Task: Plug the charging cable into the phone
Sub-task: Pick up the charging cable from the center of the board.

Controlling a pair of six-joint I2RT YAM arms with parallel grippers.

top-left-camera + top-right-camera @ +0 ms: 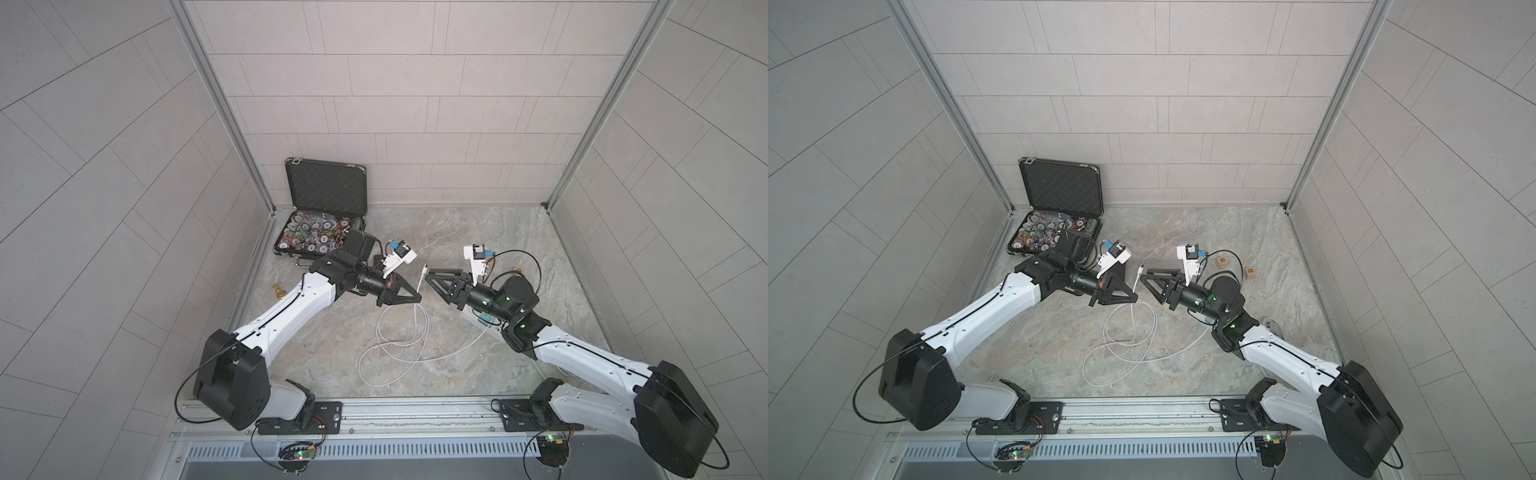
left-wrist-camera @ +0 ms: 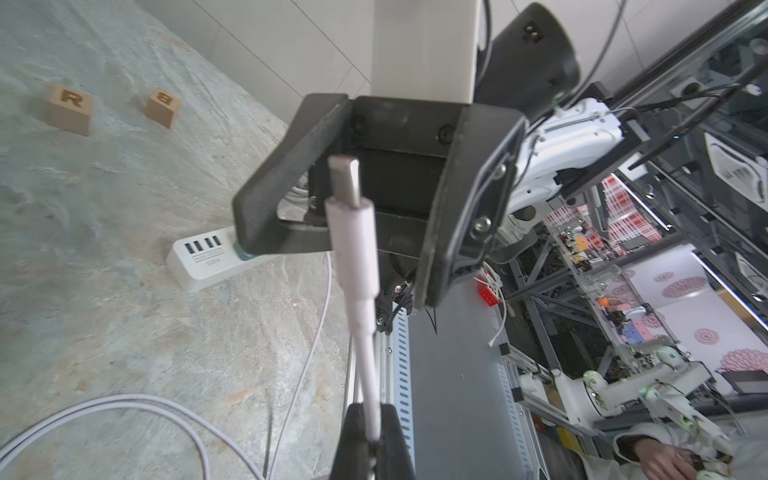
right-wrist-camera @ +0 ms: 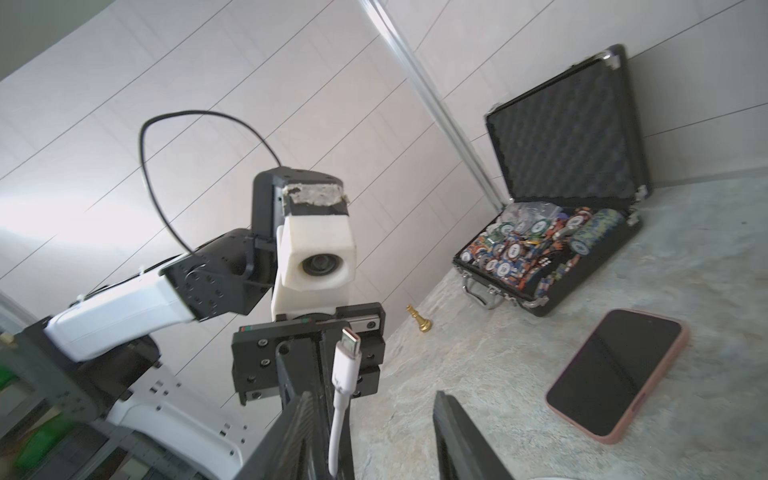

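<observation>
Next, my right gripper takes the plug's white body (image 2: pixel 353 244) so my left gripper, which is pinching the thin cord (image 2: pixel 368 376) well below the plug, is free for the phone.
My left gripper (image 1: pixel 417 297) is shut on the charging cable (image 1: pixel 386 332), a thin white cord. Its white plug tip (image 2: pixel 353 224) sticks up out of the pinched black fingers (image 2: pixel 353 440). The rest of the cord hangs down in loose loops on the stone table in both top views. My right gripper (image 1: pixel 430 277) faces the left one, open, with nothing between its jaws. In the right wrist view the plug (image 3: pixel 347 361) stands close beside one of its fingers (image 3: pixel 299 424). The phone (image 3: pixel 615 374), black with a pinkish rim, lies flat on the table beyond it.
An open black case (image 1: pixel 320 224) of poker chips stands in the back left corner. A gold chess pawn (image 1: pixel 279 291) is near the left wall. Two wooden letter blocks (image 1: pixel 1222 261) (image 1: pixel 1250 272) sit behind my right arm, and a white power strip (image 2: pixel 199 257) lies under it.
</observation>
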